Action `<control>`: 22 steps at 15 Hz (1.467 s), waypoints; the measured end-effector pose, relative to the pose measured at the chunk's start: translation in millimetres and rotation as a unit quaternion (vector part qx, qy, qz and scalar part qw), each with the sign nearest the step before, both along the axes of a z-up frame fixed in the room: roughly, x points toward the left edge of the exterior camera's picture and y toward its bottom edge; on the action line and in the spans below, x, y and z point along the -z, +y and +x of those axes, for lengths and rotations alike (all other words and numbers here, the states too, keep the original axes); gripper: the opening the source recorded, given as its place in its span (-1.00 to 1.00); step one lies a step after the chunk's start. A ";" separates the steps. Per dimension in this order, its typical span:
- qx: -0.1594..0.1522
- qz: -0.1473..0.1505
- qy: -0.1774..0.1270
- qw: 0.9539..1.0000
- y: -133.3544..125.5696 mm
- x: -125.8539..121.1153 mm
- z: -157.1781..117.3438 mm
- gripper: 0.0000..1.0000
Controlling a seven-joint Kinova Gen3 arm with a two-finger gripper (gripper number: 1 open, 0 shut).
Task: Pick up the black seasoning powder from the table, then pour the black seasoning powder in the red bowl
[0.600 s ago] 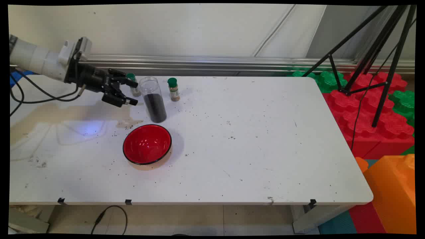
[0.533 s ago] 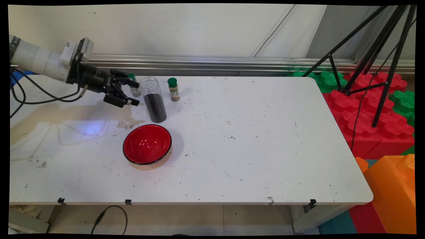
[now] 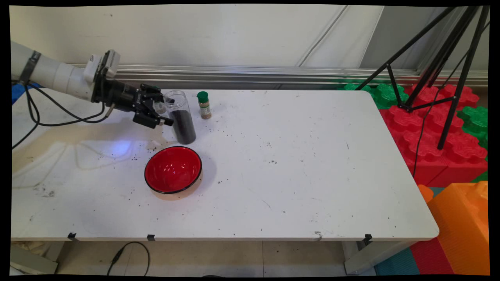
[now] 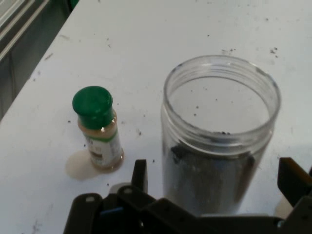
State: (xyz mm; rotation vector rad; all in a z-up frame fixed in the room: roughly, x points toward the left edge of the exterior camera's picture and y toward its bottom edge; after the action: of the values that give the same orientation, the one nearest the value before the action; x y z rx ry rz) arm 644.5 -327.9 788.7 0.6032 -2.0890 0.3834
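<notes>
My gripper will make the dark grains in the jar (image 3: 183, 127) pour out in a flowing stream when it tips the jar, because loose grains (image 3: 152, 150) lie scattered nearby.
A clear lidless jar (image 3: 182, 119) partly filled with dark grains stands upright at the table's back left. My gripper (image 3: 170, 112) comes at it from the left and is open, one finger on each side of the jar's near wall. In the hand view the jar (image 4: 222, 131) fills the middle between my gripper's (image 4: 217, 183) two fingers (image 4: 140, 176), and I see gaps on both sides. A small spice bottle (image 3: 204, 104) with a green cap stands just past the jar, and it shows as the spice bottle (image 4: 99, 129) at the left of the hand view.
A red bowl (image 3: 173, 169) with a black rim sits in front of the jar. A second small bottle (image 3: 159, 107) is mostly hidden behind my gripper. Dark grains lie scattered over the white table (image 3: 293, 164). A black tripod (image 3: 437, 70) and big plastic blocks (image 3: 429, 128) stand to the right.
My arm has moved to the right, bringing the open fingers from beside the jar to either side of it. The jar, bottles and bowl have not moved.
</notes>
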 end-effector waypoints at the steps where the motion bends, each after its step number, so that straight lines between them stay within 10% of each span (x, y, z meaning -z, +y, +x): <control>1: 0.000 -0.001 0.003 1.000 -1.6 2.3 -0.5 1.00; 20: 0.018 -0.018 0.056 0.998 -27.7 49.8 -2.6 1.00; 21: 0.020 -0.019 0.058 0.998 -28.3 51.3 -2.1 -1.00; 22: 0.022 -0.019 0.060 0.998 -28.7 52.6 -1.7 -1.00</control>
State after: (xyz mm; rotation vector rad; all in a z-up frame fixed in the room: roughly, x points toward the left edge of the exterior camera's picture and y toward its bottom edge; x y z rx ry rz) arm 642.7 -356.6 736.1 0.5445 -1.9719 0.3527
